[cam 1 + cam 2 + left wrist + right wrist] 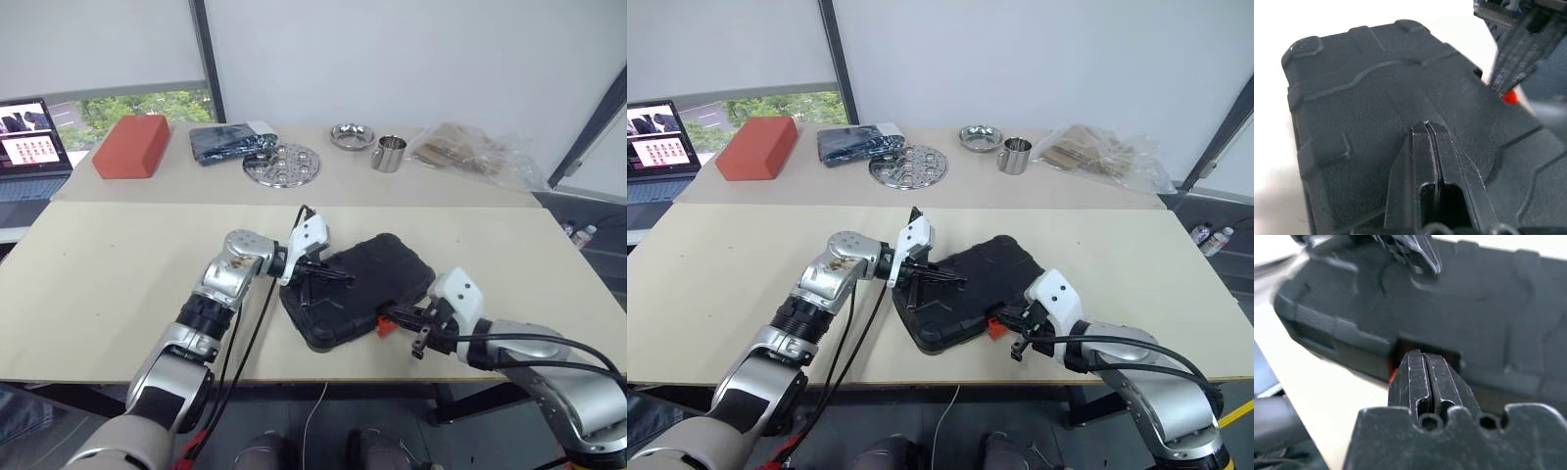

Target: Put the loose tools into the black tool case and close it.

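The open orange latch at the case's hollow (1400, 351) is under my right gripper's fingers, so I should move back and come in at the orange latch's front edge (388, 328).
The black tool case (377, 277) lies closed near the table's front edge, turned at an angle. My left gripper (346, 277) is shut, its fingertips low over the left part of the lid (1352, 98); whether they touch it I cannot tell. My right gripper (400, 320) is shut too, its tips at the small orange latch (385, 326) on the case's front side. In the right wrist view the shut fingers (1415, 377) point at the latch recess, with orange (1393, 376) showing beside them. The loose tools are out of view.
On the far table stand a red-orange block (132, 145), a dark folded cloth (227, 142), a perforated steel disc (282, 164), a steel bowl (351, 135), a steel mug (388, 154) and a plastic bag (477, 155). A laptop (31, 147) sits at far left.
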Controlling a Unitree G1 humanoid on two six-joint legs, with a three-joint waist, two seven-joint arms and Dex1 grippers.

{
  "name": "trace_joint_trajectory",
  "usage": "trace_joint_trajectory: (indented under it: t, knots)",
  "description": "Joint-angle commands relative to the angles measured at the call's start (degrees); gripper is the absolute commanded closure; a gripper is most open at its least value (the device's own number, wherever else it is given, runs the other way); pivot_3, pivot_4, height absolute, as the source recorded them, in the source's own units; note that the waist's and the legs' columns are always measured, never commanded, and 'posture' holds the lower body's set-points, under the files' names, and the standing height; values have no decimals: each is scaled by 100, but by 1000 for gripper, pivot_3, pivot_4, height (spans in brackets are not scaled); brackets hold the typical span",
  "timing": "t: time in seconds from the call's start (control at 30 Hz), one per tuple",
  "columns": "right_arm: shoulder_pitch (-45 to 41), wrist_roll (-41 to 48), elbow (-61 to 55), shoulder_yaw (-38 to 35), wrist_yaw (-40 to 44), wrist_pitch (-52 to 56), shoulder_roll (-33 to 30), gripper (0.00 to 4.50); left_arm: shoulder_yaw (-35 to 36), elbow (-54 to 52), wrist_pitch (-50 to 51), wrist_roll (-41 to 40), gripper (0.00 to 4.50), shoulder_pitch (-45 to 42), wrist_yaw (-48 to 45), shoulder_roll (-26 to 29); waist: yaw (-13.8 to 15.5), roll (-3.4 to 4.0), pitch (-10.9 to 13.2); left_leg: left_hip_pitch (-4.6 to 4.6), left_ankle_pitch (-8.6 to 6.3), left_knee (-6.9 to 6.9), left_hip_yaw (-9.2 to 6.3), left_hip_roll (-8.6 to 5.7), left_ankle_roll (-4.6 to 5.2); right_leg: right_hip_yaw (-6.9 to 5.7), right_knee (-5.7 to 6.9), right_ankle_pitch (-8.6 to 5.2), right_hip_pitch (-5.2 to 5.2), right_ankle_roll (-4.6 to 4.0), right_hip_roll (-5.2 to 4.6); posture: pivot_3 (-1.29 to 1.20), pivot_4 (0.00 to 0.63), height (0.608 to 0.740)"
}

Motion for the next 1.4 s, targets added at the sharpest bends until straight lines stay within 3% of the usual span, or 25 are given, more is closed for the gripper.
trace_joint_trajectory:
  t: [0.03,0.23,0.4,0.8,0.93,1.2,1.4]
  knots:
    - [337,12,-275,-245,-67,78,-133,4459,-182,93,-47,217,4489,389,96,166,5,6,-20,5,-2,-2,-1,2,1,0,-1,-1,3,-1,-1,0,150,734]
    - [965,389,-671,-929,-284,230,78,4459,-319,-186,-327,279,4489,624,58,370,-18,39,-72,24,-21,-7,0,11,-10,0,0,-8,13,-8,2,0,150,734]
    - [1380,-77,-462,-322,-363,-56,99,4459,-484,-269,-609,339,4489,621,-21,428,-17,63,-91,29,-24,-12,0,12,-11,-2,0,-30,13,19,5,0,150,734]
    - [336,-917,856,812,-633,-722,832,4459,-984,426,-1896,919,4489,219,-100,357,-4,29,-121,33,-29,-11,-2,12,-3,-3,-2,-33,15,25,3,0,150,734]
    - [191,-959,754,766,-637,-809,958,4459,-1088,646,-2245,1099,4489,167,-137,331,-27,7,-138,51,-37,-11,-1,19,8,-2,-7,-27,29,14,-5,0,150,734]
    - [-407,-124,-91,-164,-767,104,1105,4459,-1141,1128,-2858,1372,4489,53,-117,282,-13,23,-142,47,-65,-11,-1,20,-5,-7,-7,-16,11,8,-29,0,150,734]
    - [-567,-155,89,-17,-819,211,1157,4459,-1121,1266,-2906,1371,4489,-10,-132,210,-40,24,-142,33,-43,-19,1,24,23,-8,-6,-14,5,0,-17,0,150,734]
